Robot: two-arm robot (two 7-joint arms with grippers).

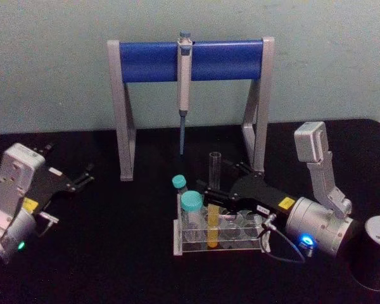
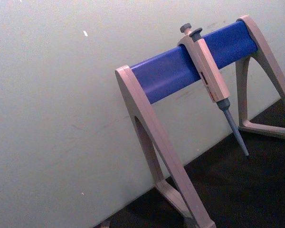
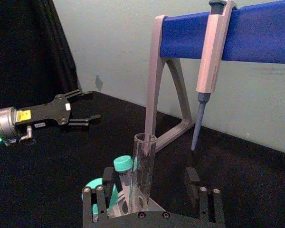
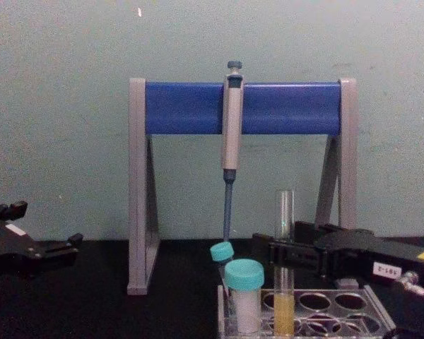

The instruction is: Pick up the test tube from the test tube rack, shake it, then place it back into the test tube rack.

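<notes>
My gripper will lift the test tube (image 4: 285,219), and the test tube will then show a taller yellow column, because yellow liquid (image 4: 284,315) goes down into the rack and its bottom is hidden.
The test tube (image 1: 213,183) stands upright in the clear test tube rack (image 1: 240,244), yellow liquid in its lower part. My right gripper (image 1: 215,197) reaches in from the right at mid-height of the tube and is open. The test tube (image 3: 144,166) rises between the fingers (image 3: 96,204) without touching either one. Seen from the chest, the test tube (image 4: 284,233) sits in a front hole of the rack (image 4: 339,305), with the right gripper (image 4: 286,252) level with its middle. My left gripper (image 1: 82,177) rests open, far left on the table.
Two teal-capped vials (image 1: 191,206) stand in the rack's left end, close beside the tube. Behind it is a blue-and-grey pipette stand (image 1: 190,60) with a hanging pipette (image 1: 184,95). A dark cylinder (image 1: 375,250) sits at the right edge. The table is black.
</notes>
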